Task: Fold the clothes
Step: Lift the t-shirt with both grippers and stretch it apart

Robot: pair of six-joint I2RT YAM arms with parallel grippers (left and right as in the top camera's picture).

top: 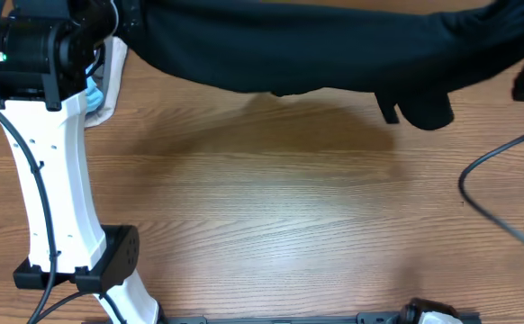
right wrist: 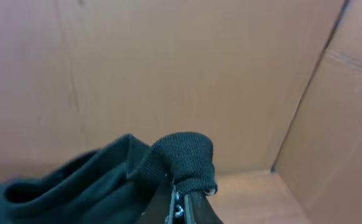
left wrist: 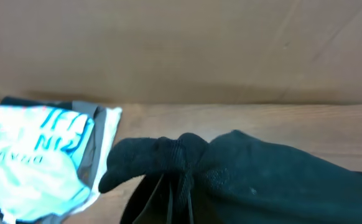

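Observation:
My left gripper holds the black shirt by a bunched edge (left wrist: 148, 159); next I lower it and regrip elsewhere before folding.
The black shirt (top: 325, 45) hangs stretched across the far side of the table, held up at both ends. My left gripper (left wrist: 181, 186) is shut on a bunched edge of the black shirt (left wrist: 274, 168) near the far left. My right gripper (right wrist: 181, 202) is shut on a ribbed hem of the black shirt (right wrist: 181, 155) at the far right. In the overhead view both sets of fingers are out of frame. No white logo shows.
A light blue shirt with lettering (left wrist: 35, 155) lies on grey and white garments at the far left, also showing beside the left arm (top: 95, 94). Cardboard walls stand behind the table (right wrist: 187, 68). A black cable (top: 496, 207) loops at the right edge.

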